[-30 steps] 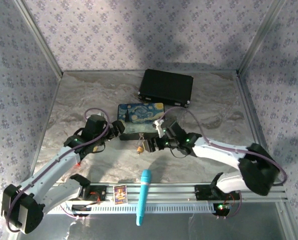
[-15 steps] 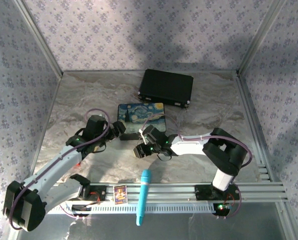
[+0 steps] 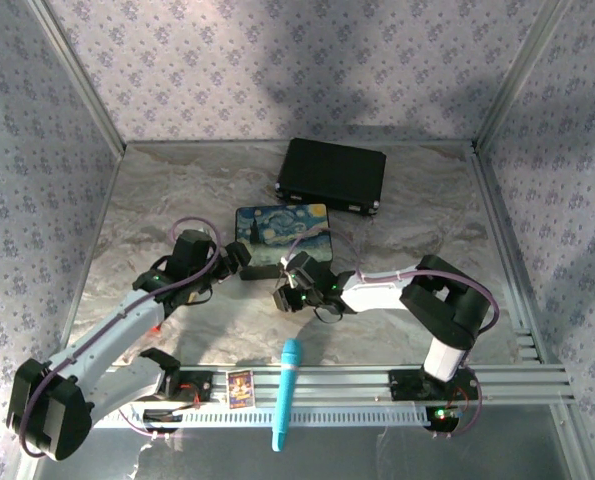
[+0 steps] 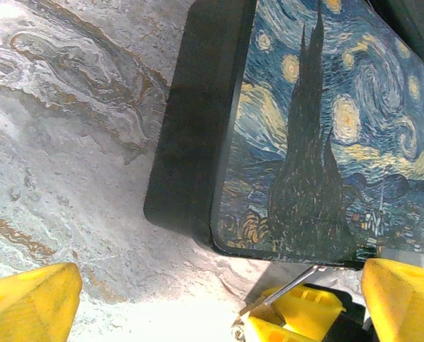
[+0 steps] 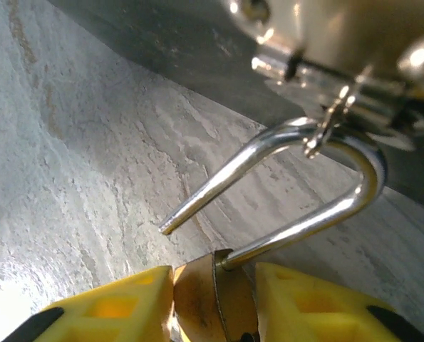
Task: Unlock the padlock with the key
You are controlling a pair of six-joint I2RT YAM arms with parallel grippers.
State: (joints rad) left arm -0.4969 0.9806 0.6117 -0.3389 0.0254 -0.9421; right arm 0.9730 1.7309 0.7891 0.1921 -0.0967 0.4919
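Observation:
The padlock's open shackle hooks through the painted box's hasp [image 5: 331, 127], so my left gripper should steady the box's front edge [image 3: 262, 271] while my right gripper pulls the padlock free.
The brass padlock [image 5: 215, 299] is pinched between the yellow fingers [image 5: 112, 313] of my right gripper [image 5: 213, 303], which is shut on its body. Its silver shackle [image 5: 340, 206] stands open, the free end [image 5: 167, 226] out of the body, the loop still hooked through the metal hasp [image 5: 326, 71] of the painted box [image 3: 282, 228]. In the top view my right gripper [image 3: 283, 297] sits just in front of that box. My left gripper [image 3: 245, 260] hangs open at the box's front-left corner [image 4: 226, 239], nothing between its fingers [image 4: 30, 303]. The key is hidden.
A black case [image 3: 332, 175] lies behind the painted box. A blue toy microphone [image 3: 287, 392] and a small card [image 3: 239, 388] rest on the front rail. The right gripper's yellow finger [image 4: 297, 317] and shackle [image 4: 286, 291] show in the left wrist view.
The right arm folded at the elbow and its gripper slid left onto the padlock, covering it from above; in the last half second it hardly shifted. The left arm stayed put.

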